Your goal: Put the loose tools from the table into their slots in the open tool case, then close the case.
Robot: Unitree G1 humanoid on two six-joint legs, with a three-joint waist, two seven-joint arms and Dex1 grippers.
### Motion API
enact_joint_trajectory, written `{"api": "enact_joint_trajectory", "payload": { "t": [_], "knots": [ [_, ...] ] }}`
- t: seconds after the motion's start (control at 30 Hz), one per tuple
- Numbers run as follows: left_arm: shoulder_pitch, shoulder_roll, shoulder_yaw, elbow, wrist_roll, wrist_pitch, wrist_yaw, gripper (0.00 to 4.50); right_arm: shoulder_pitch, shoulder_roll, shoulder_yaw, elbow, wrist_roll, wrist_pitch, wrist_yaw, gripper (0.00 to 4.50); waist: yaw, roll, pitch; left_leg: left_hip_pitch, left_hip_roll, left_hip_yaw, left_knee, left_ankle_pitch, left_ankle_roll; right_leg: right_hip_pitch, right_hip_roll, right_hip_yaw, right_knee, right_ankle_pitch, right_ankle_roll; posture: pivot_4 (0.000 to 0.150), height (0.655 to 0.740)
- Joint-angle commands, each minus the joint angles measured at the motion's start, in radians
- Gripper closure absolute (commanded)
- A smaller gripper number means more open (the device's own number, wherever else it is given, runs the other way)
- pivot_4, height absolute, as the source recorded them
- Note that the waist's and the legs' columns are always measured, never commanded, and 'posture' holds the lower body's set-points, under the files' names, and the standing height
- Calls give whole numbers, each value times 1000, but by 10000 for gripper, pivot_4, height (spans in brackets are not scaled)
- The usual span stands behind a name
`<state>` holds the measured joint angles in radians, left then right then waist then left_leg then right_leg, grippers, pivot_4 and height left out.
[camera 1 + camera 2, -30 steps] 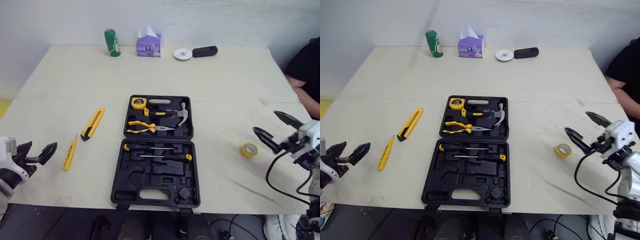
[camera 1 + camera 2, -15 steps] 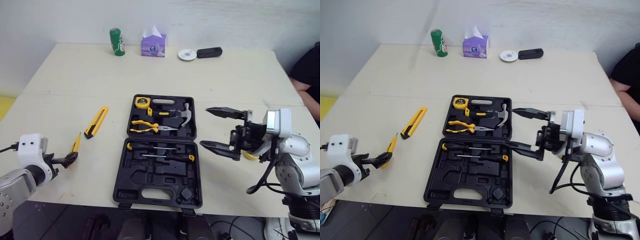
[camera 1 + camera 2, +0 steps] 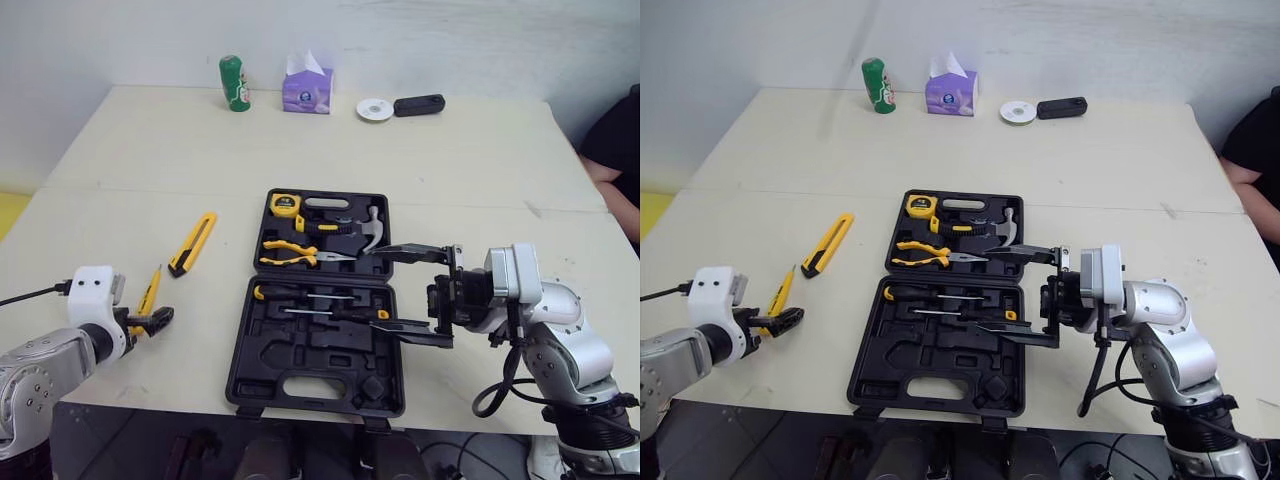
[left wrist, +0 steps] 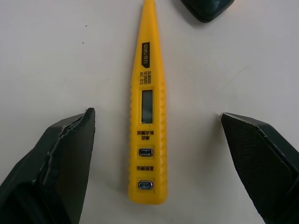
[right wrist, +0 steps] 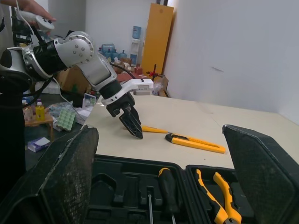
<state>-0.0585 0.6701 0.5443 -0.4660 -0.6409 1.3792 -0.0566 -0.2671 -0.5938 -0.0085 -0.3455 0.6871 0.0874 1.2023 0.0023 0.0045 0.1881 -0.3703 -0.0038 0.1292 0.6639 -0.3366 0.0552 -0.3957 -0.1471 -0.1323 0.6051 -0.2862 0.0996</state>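
Observation:
A long empty slot (image 3: 281,322) is next to the screwdrivers, so the tapered yellow tester pen (image 4: 148,116) should come to rest flat in that slot when I lower the pen in.
The open black tool case (image 3: 300,352) lies mid-table; a tape measure (image 3: 285,205), hammer (image 3: 362,229) and pliers (image 3: 295,255) sit in its far half, screwdrivers (image 3: 320,298) in its near half. A yellow tester pen (image 3: 152,285) lies left of the case, and a yellow utility knife (image 3: 190,245) lies beyond it. My left gripper (image 3: 150,320) is open at the pen's near end; the pen (image 4: 148,107) lies between its fingers (image 4: 60,154), untouched. My right gripper (image 3: 374,286) is open wide and empty over the case's right side.
Along the table's far edge stand a green can (image 3: 232,83), a purple tissue box (image 3: 308,90), a white disc (image 3: 375,108) and a black object (image 3: 418,103). A person in black (image 3: 612,150) sits at the right. A hand with a controller (image 5: 35,10) is on the table's near side, by my left arm.
My right gripper has swung left from the table's right side to over the case, still open. My left gripper has moved right to the tester pen. The camera shifted slightly.

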Motion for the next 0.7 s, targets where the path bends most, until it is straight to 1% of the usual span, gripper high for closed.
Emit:
{"api": "enact_joint_trajectory", "payload": {
  "t": [0.03,0.17,0.23,0.27,0.3,0.33,0.37,0.5,0.53,0.7],
  "knots": [
    [1,2,-23,34,39,-14,-20,0,-10,-1,-19,-20,-3,-9,-2,1109,2,0,0,0,0,0,0,0,0,0,0,0,0,0,0,1500,7400],
    [20,4,-29,50,53,-7,-53,0,-8,-1,-21,-27,-6,-7,-9,1109,2,0,0,1,0,0,0,0,0,0,0,0,-1,0,0,1500,7400],
    [25,1,-32,49,56,2,-70,5227,-4,-1,-22,-31,-8,-8,-13,0,2,0,0,1,0,0,0,0,-1,0,0,0,-1,0,-1,1500,7400],
    [31,2,-37,47,55,9,-80,8273,-1,-1,-21,-31,-10,-11,-12,0,1,0,0,1,0,0,0,0,-1,0,0,0,-1,0,-1,1500,7400],
    [34,-3,-38,50,58,12,-85,12133,1,-1,-21,-32,-12,-13,-12,0,1,1,0,1,0,0,0,0,-1,0,0,0,-1,0,-1,1500,7400],
    [37,-9,-37,54,66,7,-86,17341,1,-1,-21,-33,-14,-14,-11,0,1,1,0,1,0,0,0,0,-1,0,0,0,-1,0,-1,1500,7400],
    [41,-13,-39,61,71,2,-91,20581,2,-1,-22,-33,-15,-15,-12,0,2,1,0,1,0,0,0,0,-1,0,0,0,-1,0,-1,1500,7400],
    [82,-31,-47,96,99,-36,-107,39080,9,5,-30,-31,-8,-9,-21,0,2,3,-2,1,0,0,0,0,-1,0,-1,0,-1,0,-1,1500,7400],
    [84,-48,-34,98,99,-42,-106,39848,12,12,-35,-31,3,-2,-32,0,2,4,-3,1,0,0,0,0,-1,0,-1,1,-1,0,-1,1500,7400],
    [71,-67,-12,100,114,-65,-113,39848,18,12,-31,-21,-6,-8,-23,0,1,7,-4,2,0,1,-1,0,-1,0,-1,1,-1,0,-1,1500,7400]
  ]
}}
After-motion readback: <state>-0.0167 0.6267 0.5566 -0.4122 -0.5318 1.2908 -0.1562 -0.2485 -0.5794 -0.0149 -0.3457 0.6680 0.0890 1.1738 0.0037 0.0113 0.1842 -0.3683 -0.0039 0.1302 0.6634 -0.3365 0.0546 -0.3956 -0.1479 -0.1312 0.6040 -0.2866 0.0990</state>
